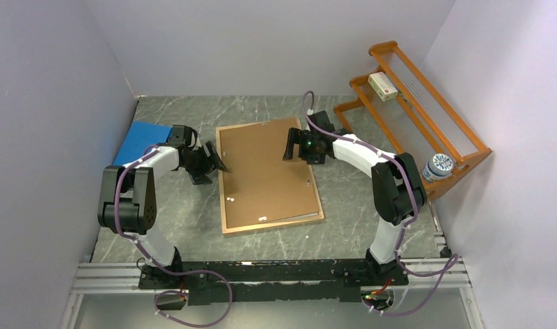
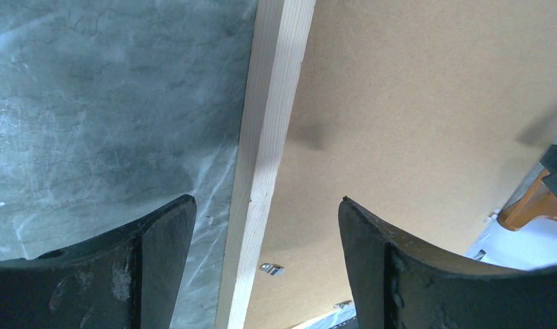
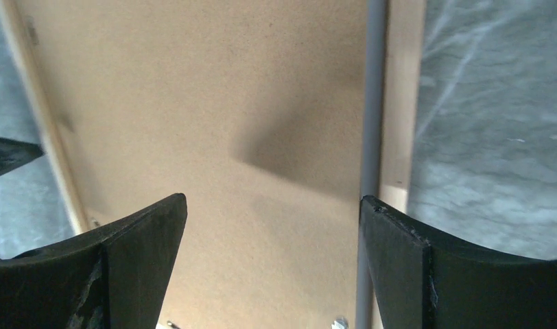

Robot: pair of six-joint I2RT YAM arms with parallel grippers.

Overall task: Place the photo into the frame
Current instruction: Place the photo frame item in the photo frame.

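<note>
The panel is sitting askew with its far corner over the border (image 1: 293, 119), so the robot's left gripper should hold the frame's side border (image 1: 221, 181) tight while the right gripper seats the panel.
The frame (image 1: 223, 185) lies flat in the middle of the table, back side up, its light wooden border round a brown hardboard backing panel (image 1: 265, 171). The photo is hidden. My left gripper (image 1: 217, 161) is open low over the frame's left border (image 2: 265, 137), one finger (image 2: 152, 260) over the table and the other over the panel (image 2: 413, 103). My right gripper (image 1: 289, 147) is open over the panel's far right part (image 3: 214, 103), next to the right border (image 3: 401, 103). Nothing is between either pair of fingers. A thin grey strip (image 3: 373, 103) runs between panel and border.
A plain blue sheet (image 1: 142, 140) lies at the far left by the wall. An orange slatted rack (image 1: 427, 103) stands at the right with a small box (image 1: 383, 86) and a patterned jar (image 1: 438, 166) on it. A metal clip (image 2: 271, 269) sits on the panel's edge.
</note>
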